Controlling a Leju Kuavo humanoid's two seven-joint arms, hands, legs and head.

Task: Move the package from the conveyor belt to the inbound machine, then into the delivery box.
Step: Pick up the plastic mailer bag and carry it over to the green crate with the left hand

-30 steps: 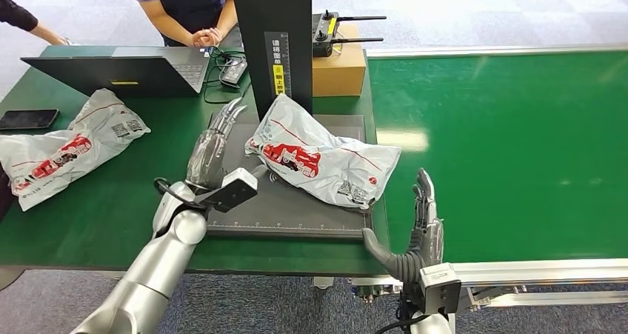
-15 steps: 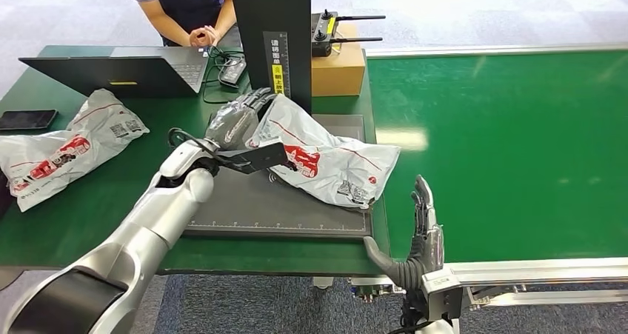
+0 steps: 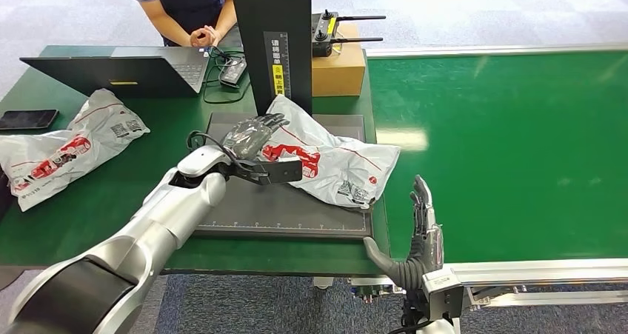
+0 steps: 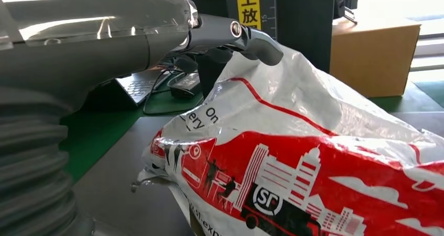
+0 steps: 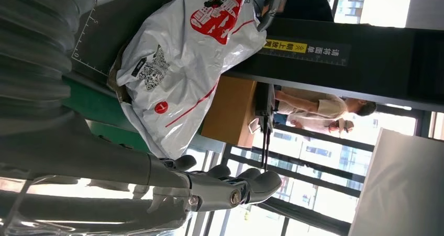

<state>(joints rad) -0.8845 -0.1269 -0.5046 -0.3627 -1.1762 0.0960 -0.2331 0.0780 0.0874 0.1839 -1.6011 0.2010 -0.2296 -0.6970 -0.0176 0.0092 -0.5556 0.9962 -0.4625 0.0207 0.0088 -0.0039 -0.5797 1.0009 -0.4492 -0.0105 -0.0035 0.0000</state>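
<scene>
The package's end with the square codes (image 3: pixel 355 192) will droop when the robot lifts it, because the plastic is loose and creased (image 3: pixel 287 117) next to the left gripper.
The package (image 3: pixel 337 164), a white plastic bag with red print, lies on the dark grey plate (image 3: pixel 296 215) of the inbound machine, in front of its black column (image 3: pixel 270 38). My left hand (image 3: pixel 252 135) lies over the package's left end, fingers spread on top of it. In the left wrist view the fingers (image 4: pixel 246 34) arch over the crumpled bag (image 4: pixel 314 157) without closing round it. My right hand (image 3: pixel 423 230) stands open and upright at the near edge of the green conveyor belt (image 3: pixel 518 149), apart from the package (image 5: pixel 178 74), and it holds nothing.
A second white package (image 3: pixel 59 149) and a phone (image 3: pixel 28 118) lie on the green table at the left. A laptop (image 3: pixel 118 73), cables and a cardboard box (image 3: pixel 339 71) with a controller sit behind. A person (image 3: pixel 185 8) stands at the far side.
My left hand has swung from the plate's left side down and right onto the package's left end. My right hand has sunk slightly. The package has barely shifted.
</scene>
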